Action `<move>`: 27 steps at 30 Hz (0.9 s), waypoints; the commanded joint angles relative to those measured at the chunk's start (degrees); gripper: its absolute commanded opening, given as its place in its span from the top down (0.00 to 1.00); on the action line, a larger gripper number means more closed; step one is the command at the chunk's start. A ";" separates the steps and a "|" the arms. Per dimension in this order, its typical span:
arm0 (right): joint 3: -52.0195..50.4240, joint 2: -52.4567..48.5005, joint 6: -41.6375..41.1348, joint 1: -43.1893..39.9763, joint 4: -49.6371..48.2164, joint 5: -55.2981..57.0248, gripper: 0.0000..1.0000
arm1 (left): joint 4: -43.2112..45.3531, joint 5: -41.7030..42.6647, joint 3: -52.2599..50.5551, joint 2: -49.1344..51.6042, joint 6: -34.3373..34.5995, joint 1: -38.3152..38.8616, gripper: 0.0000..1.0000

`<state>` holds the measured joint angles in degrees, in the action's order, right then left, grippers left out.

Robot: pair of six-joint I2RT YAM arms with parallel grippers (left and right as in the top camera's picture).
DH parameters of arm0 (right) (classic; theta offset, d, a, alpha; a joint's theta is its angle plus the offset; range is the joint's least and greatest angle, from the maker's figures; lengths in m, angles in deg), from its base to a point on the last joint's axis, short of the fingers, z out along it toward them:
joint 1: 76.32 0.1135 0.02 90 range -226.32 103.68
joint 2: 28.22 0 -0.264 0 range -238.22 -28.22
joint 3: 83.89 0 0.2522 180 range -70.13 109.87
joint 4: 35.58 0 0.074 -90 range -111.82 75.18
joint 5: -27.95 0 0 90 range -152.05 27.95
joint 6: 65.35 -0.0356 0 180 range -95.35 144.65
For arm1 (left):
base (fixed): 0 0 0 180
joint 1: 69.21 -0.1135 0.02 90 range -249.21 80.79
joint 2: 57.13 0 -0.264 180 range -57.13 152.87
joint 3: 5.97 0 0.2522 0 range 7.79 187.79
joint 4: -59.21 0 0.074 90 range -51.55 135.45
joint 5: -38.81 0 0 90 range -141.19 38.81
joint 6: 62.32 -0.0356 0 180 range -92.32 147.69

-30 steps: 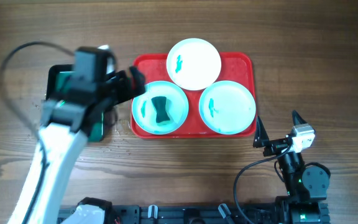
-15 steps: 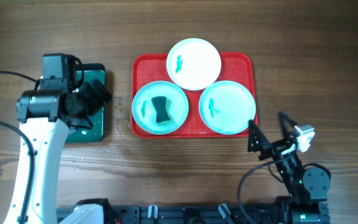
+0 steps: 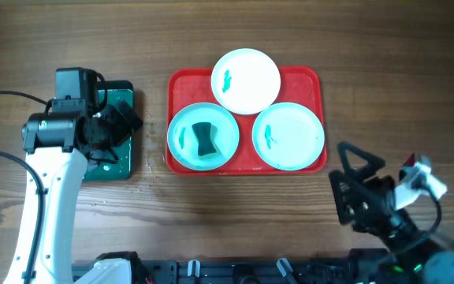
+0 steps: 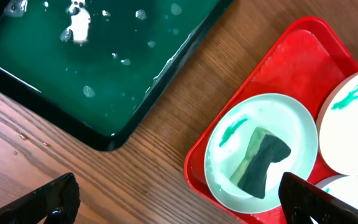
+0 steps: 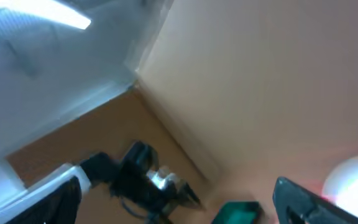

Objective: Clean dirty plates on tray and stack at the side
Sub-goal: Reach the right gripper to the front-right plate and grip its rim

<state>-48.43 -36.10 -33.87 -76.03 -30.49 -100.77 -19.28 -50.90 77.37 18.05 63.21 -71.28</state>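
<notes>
The aqua plate under the sponge lies loose on the red tray. My right gripper should therefore pinch its rim (image 3: pixel 237 128) before my left gripper scrubs the smear.
The red tray (image 3: pixel 318 79) holds three plates. The white plate (image 3: pixel 246 81) overlaps its far rim. One pale aqua plate (image 3: pixel 184 138) sits front left with a dark green sponge (image 3: pixel 203 140) lying on it. The other aqua plate (image 3: pixel 288 136) sits front right. All three carry teal smears. My left gripper (image 3: pixel 124 130) is open and empty over the dark green tray's right edge. In the left wrist view its fingers (image 4: pixel 179 199) frame the sponge plate (image 4: pixel 297 118) and the red tray (image 4: pixel 291 50). My right gripper (image 3: pixel 353 170) is open and empty, at the front right of the red tray.
A dark green tray (image 3: pixel 120 162) with foamy water (image 4: pixel 98 56) lies left of the red tray. The right wrist view is blurred and tilted; it shows my left arm (image 5: pixel 135 174) and the green tray (image 5: pixel 238 211). The right arm's base is at the front edge.
My left gripper pulled back from the left aqua plate to the green tray, then stayed still. The sponge stays on the plate. My right arm swung right and tilted.
</notes>
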 commanded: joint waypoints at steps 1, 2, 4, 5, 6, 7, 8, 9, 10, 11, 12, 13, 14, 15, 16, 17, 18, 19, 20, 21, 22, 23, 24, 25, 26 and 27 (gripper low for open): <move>22.67 -13.46 26.71 -0.17 25.27 -3.69 0.01 | -0.02 0.26 -0.37 0.37 0.98 -0.31 0.00; 29.33 -18.32 32.81 -0.17 34.45 -3.61 0.01 | -0.02 0.26 -0.37 0.37 0.98 -0.31 0.00; 42.12 -28.41 41.86 -0.15 51.04 -2.36 0.01 | -0.02 0.26 -0.37 0.37 0.98 -0.31 0.00; 49.37 -34.51 45.33 -0.15 60.04 -1.05 0.01 | -0.02 0.26 -0.37 0.37 0.98 -0.31 0.00; 56.35 -40.57 47.91 -0.15 68.24 -0.13 0.01 | -0.02 0.26 -0.37 0.37 0.98 -0.31 0.00; 61.40 -45.27 49.59 -0.15 73.94 0.22 0.00 | -0.02 0.26 -0.37 0.37 0.98 -0.31 0.00; 65.70 -49.44 51.52 -0.11 78.79 0.20 0.00 | -0.02 0.26 -0.37 0.37 0.98 -0.31 0.00; 69.64 -53.37 53.40 0.26 82.88 0.39 0.00 | -0.02 0.26 -0.37 0.37 0.98 -0.31 0.00; 72.15 -56.08 54.51 0.83 85.46 0.98 0.01 | -0.02 0.26 -0.37 0.37 0.98 -0.31 0.00; 75.36 -59.93 55.06 2.27 88.46 3.06 0.01 | -0.02 0.26 -0.37 0.37 0.98 -0.31 0.00; 77.09 -62.84 54.97 4.07 89.77 5.11 0.01 | -0.02 0.26 -0.37 0.37 0.98 -0.31 0.00; 77.81 -64.98 54.84 5.99 89.94 6.78 0.00 | -0.02 0.26 -0.37 0.37 0.98 -0.31 0.00; 77.83 -66.88 53.99 8.09 89.46 7.87 0.00 | -0.02 0.26 -0.37 0.37 0.98 -0.31 0.00; 77.81 -68.67 52.70 10.19 88.80 8.72 0.00 | -0.02 0.26 -0.37 0.37 0.98 -0.31 0.00; 77.79 -70.49 51.93 12.31 87.91 9.14 0.00 | -0.02 0.26 -0.37 0.37 0.98 -0.31 0.00; 77.79 -72.39 51.89 14.49 86.71 9.29 0.00 | -0.02 0.26 -0.37 0.37 0.98 -0.31 0.00; 77.79 -74.34 51.91 16.81 85.00 9.29 0.00 | -0.02 0.26 -0.37 0.37 0.98 -0.31 0.00; 77.79 -76.24 51.91 18.80 82.90 9.44 0.00 | -0.02 0.26 -0.37 0.37 0.98 -0.31 0.00; 77.77 -78.01 52.06 20.44 80.61 9.49 0.00 | -0.02 0.26 -0.37 0.37 0.96 -0.31 0.00; 77.72 -80.30 52.15 21.99 77.61 9.46 0.00 | -0.02 0.26 -0.37 0.37 0.96 -0.31 0.00; 77.72 -82.99 52.11 23.12 74.86 9.49 0.00 | -0.02 0.26 -0.37 0.37 0.96 -0.31 0.00; 77.68 -84.76 52.11 23.56 73.79 9.49 0.00 | -0.02 0.26 -0.37 0.37 0.96 -0.31 0.00; 77.68 -86.97 52.09 23.82 72.94 9.49 0.00 | -0.02 0.26 -0.37 0.37 0.96 -0.31 0.00; 77.61 -88.91 52.06 23.87 72.37 9.55 0.06 | -0.02 0.26 -0.37 0.37 0.96 -0.31 0.00; 77.48 -91.27 51.54 23.87 71.80 9.97 0.15 | -0.02 0.26 -0.37 0.37 0.96 -0.31 0.00; 77.26 -93.33 49.79 23.87 71.25 10.88 0.26 | -0.02 0.26 -0.37 0.37 0.98 -0.31 0.00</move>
<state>28.05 -123.72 17.14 -52.20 41.90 -92.31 -19.28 -50.88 77.18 18.09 63.21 -71.28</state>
